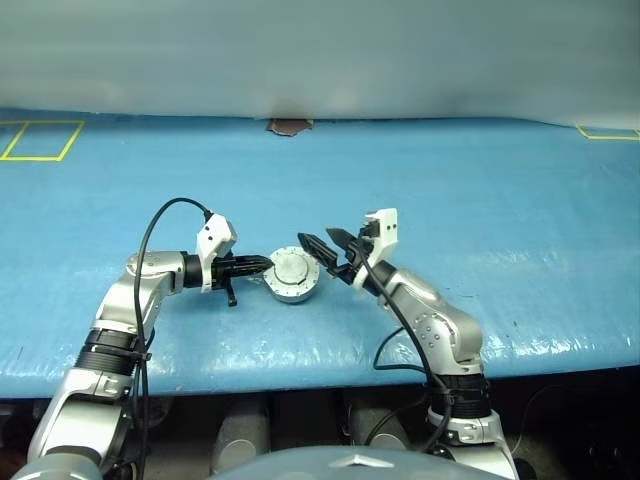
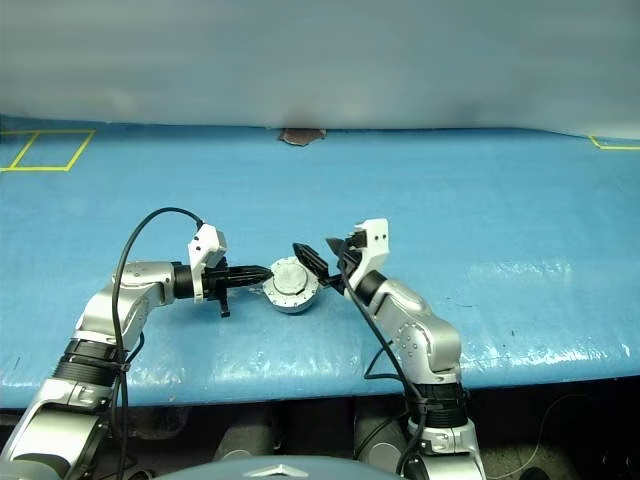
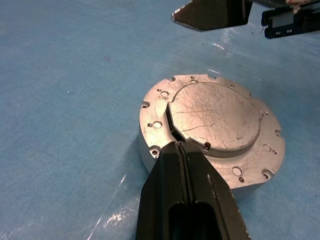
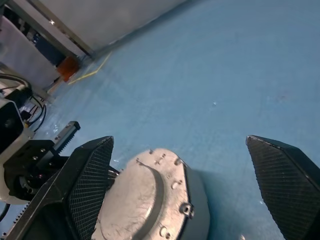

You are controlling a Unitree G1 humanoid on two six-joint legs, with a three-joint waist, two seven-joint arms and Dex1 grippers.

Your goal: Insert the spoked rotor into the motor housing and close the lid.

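Next, my right gripper goes lower, turns and grips the housing's side rim [image 1: 315, 284] from above and below, because its open fingers are slanted above the motor housing [image 1: 291, 271].
The motor housing [image 1: 293, 277] is a short round silver puck resting on the blue table. Its lid [image 3: 217, 117] lies flat on top, plain scratched grey face up. The spoked rotor is hidden. My left gripper [image 1: 268, 264] is shut, and its tips [image 3: 181, 145] touch the housing's left rim at the edge of the lid. My right gripper [image 1: 316, 238] hangs open just right of the housing and slightly above it. Its wide-spread fingers [image 4: 90, 170] are not yet around the puck [image 4: 150, 200] or touching it. One right finger [image 3: 210, 12] shows beyond the housing in the left wrist view.
The blue table cover [image 1: 480, 220] spreads wide on all sides. Yellow tape marks lie at the far left [image 1: 40, 140] and far right [image 1: 608, 132]. A small brown patch [image 1: 288, 126] sits at the far edge. The table's front edge [image 1: 300, 375] runs close below both arms.
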